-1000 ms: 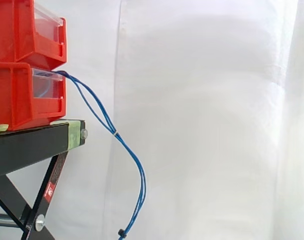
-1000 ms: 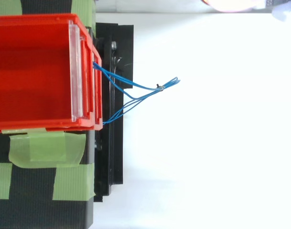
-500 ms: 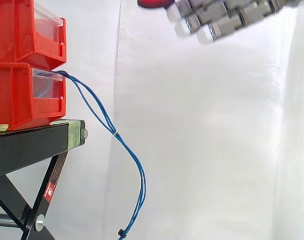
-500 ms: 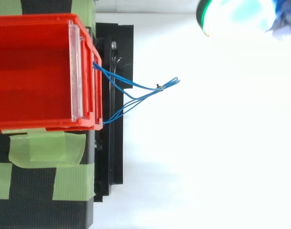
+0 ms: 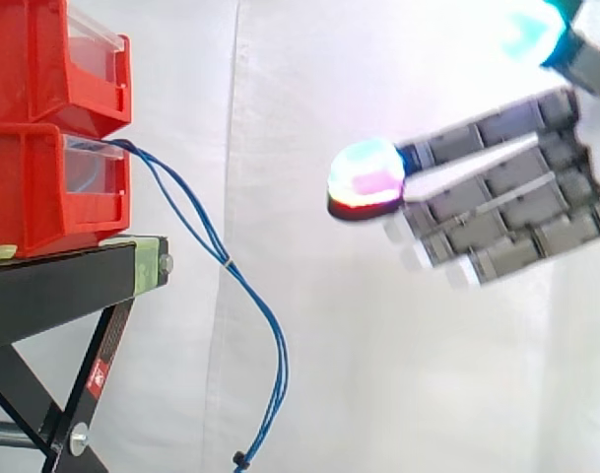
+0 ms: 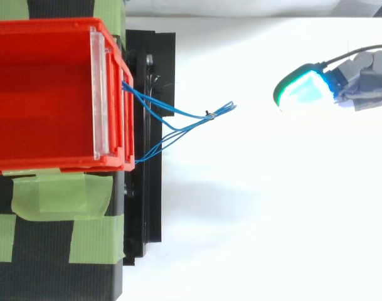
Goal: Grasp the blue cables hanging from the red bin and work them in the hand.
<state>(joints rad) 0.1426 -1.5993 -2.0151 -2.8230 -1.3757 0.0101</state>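
Note:
The blue cables (image 5: 219, 246) droop from the lower red bin in a slack bow (image 5: 282, 355), so they will pull nearly level from it when the robot's gripper lifts them.
Thin blue cables (image 5: 221, 258) come out of the lower red bin (image 5: 43, 187) and hang down in a loose loop past the black stand (image 5: 63, 281). In the top view the blue cables (image 6: 178, 122) fan out to the right of the red bin (image 6: 46, 94), tied together near their far end. My hand (image 5: 506, 207) comes in from the right with its fingers straight and spread, holding nothing. Its glowing fingertips (image 5: 366, 177) point left toward the cables, well apart from them. From above, the hand (image 6: 360, 78) lies right of the cable tip.
A second red bin (image 5: 53, 59) is stacked on the lower one. Green tape (image 6: 59, 194) holds the bins to the stand. A white curtain (image 5: 378, 374) hangs behind everything.
My hand has come down from the top edge and moved slightly right, now level with the lower bin. The cables hang as before.

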